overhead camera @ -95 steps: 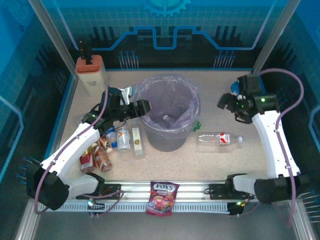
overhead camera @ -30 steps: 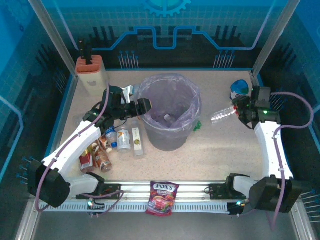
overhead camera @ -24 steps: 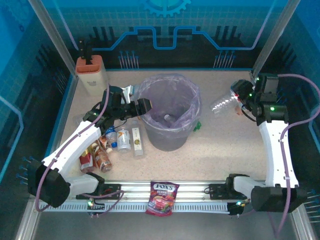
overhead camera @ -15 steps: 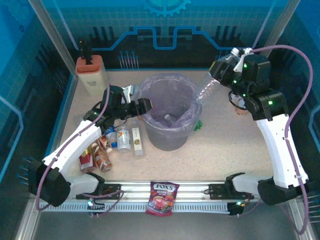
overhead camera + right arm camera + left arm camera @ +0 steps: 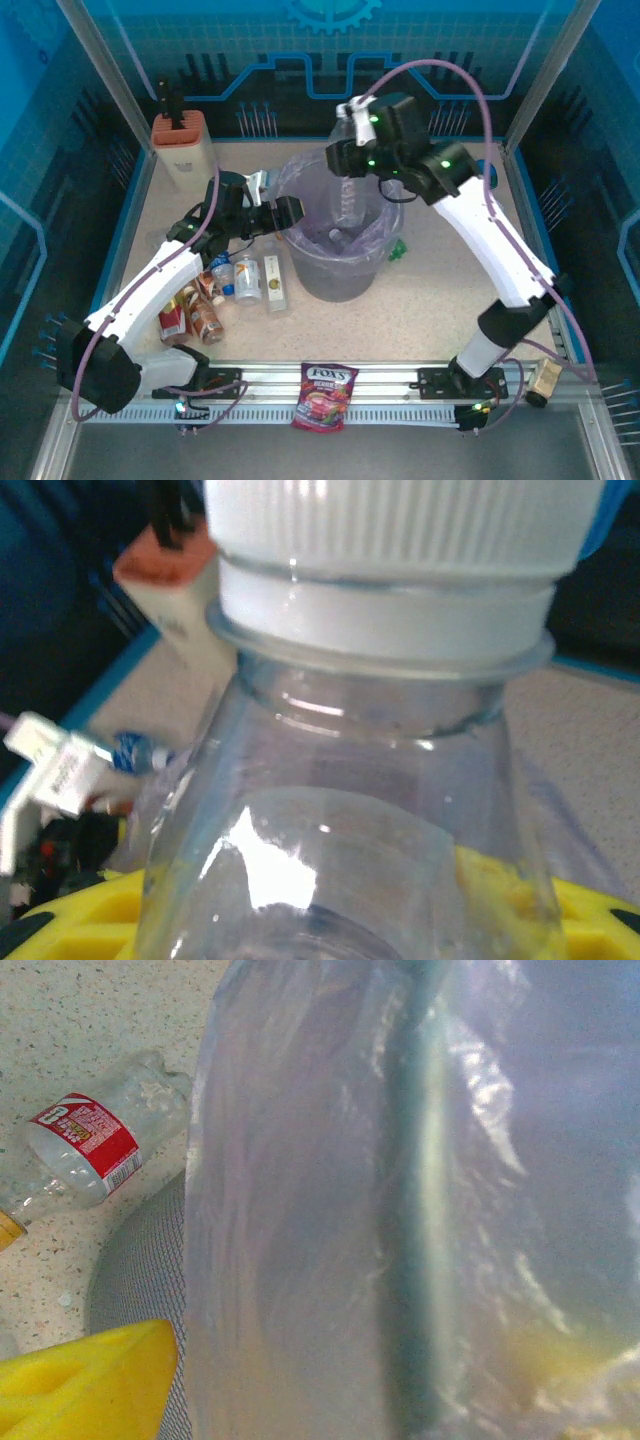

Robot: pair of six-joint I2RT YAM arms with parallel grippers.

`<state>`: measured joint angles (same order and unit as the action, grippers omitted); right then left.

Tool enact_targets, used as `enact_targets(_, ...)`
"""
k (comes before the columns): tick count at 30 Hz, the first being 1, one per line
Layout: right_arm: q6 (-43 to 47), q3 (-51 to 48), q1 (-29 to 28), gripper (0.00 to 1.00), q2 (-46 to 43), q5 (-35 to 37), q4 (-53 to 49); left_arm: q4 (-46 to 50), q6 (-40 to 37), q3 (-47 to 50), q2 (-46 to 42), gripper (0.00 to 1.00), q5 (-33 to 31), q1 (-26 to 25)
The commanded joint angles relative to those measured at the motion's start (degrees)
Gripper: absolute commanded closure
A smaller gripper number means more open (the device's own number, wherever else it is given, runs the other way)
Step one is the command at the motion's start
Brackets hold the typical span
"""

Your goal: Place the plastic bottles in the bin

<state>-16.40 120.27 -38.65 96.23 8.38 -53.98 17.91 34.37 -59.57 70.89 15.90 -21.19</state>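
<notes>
The clear bottle's lower end (image 5: 348, 208) points down inside the bin's rim, so the robot's right gripper should keep going down until its fingers are inside the bin's opening (image 5: 318, 212), then let go.
The bin (image 5: 335, 282) is a grey bucket with a purplish liner (image 5: 378, 215), standing mid-table. My right gripper (image 5: 347, 165) hangs over its opening, shut on a clear plastic bottle (image 5: 350, 205) that points down into it. In the right wrist view that bottle (image 5: 370, 780) and its white cap (image 5: 400, 530) loom close between yellow pads (image 5: 590, 910). Another bottle (image 5: 335, 237) lies inside the bin. My left gripper (image 5: 288, 213) stands open at the bin's left rim, with the liner (image 5: 330, 1210) right against it. Several bottles (image 5: 247, 280) lie left of the bin, one with a red label (image 5: 85, 1140).
A beige block with an orange top (image 5: 183, 148) stands at the back left. A red candy bag (image 5: 323, 393) lies on the front rail. A small green scrap (image 5: 395, 252) sits by the bin's right side. Brown and red bottles (image 5: 205, 315) crowd under the left arm.
My right arm has swung from the table's right side up and leftward over the bin, carrying the clear bottle, which now hangs nearly upright. The left arm has stayed put.
</notes>
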Motion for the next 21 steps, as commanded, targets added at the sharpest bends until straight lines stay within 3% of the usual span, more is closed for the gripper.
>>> enact_targets(1, 6.6, 6.0, -2.5, 0.61, 4.5, -0.4, -10.1, 3.5, -1.9, -1.0, 0.2, 0.21, -1.8, -0.6)
enact_targets(12, 10.7, 9.8, -3.4, 0.62, 17.9, -3.3, -22.6, 3.8, -2.1, -1.3, 0.1, 0.21, -2.0, -0.6)
enact_targets(21, 8.2, 1.2, -2.2, 0.57, 22.0, -6.2, -17.9, 3.9, -2.1, -0.9, -0.7, 0.2, -2.4, -0.7)
